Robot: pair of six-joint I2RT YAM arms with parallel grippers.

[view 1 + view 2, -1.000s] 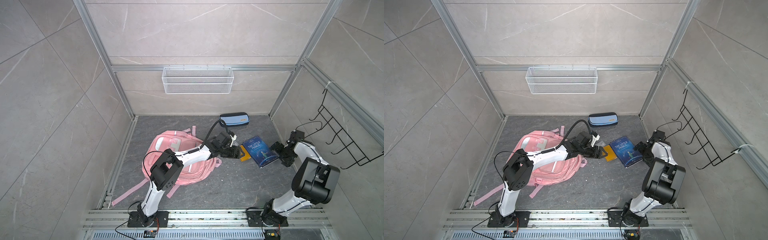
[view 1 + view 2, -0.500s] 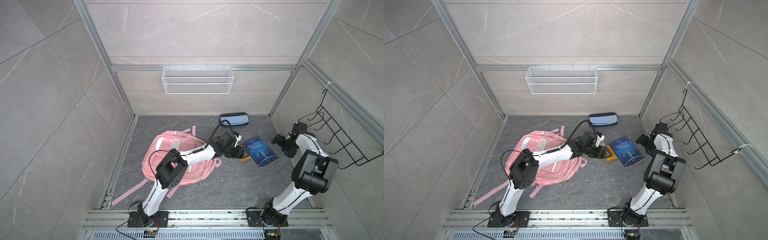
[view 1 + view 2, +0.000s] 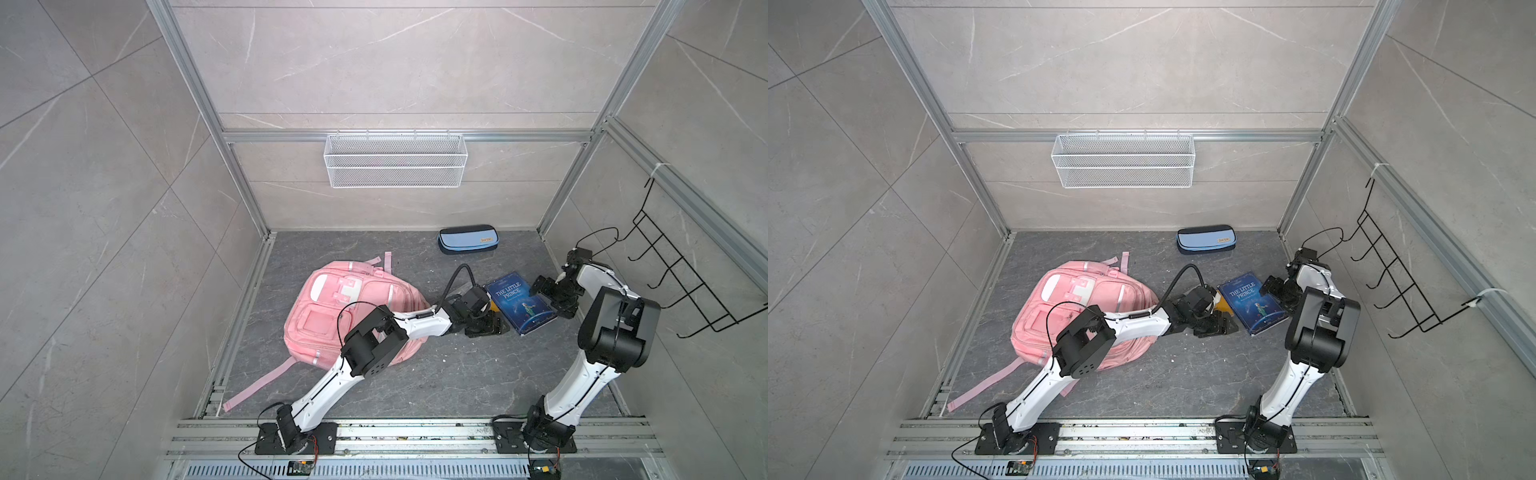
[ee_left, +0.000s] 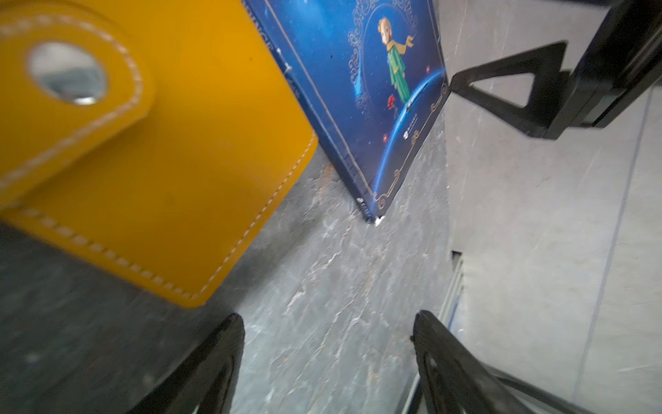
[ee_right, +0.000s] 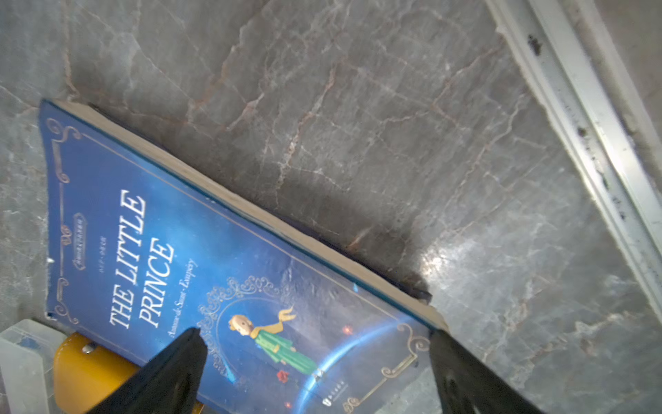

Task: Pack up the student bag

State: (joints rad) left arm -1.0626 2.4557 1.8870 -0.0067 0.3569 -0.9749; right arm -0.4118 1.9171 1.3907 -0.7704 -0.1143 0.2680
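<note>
The book is lying flat and my right gripper's finger is hanging over its cover (image 3: 1251, 302). I should move back and pinch the book's long edge (image 5: 331, 258) from the side.
The student bag (image 3: 332, 307) (image 3: 1059, 307), pink with white stripes, lies flat on the left of the floor, with my left arm reaching across it. My left gripper (image 3: 496, 328) (image 3: 1227, 326) (image 4: 327, 358) hovers open and empty over bare floor, just short of a yellow leather case (image 4: 161, 161) (image 3: 493, 306) and the near corner of a blue book, "The Little Prince" (image 3: 519, 303) (image 3: 1252, 303) (image 5: 161, 258). My right gripper (image 3: 550, 297) (image 3: 1277, 295) (image 5: 315, 358) is open at the book's right edge. One of its fingers is over the cover and the other is at the corner.
A blue pencil case (image 3: 467, 240) lies by the back wall. A clear plastic box (image 5: 21, 358) sits beside the yellow case. A white wire basket (image 3: 395, 166) hangs on the back wall. A black hook rack (image 3: 681, 282) is on the right wall.
My right gripper moved a little lower and stayed near the book's right edge. My left gripper slid toward the front, past the yellow case.
</note>
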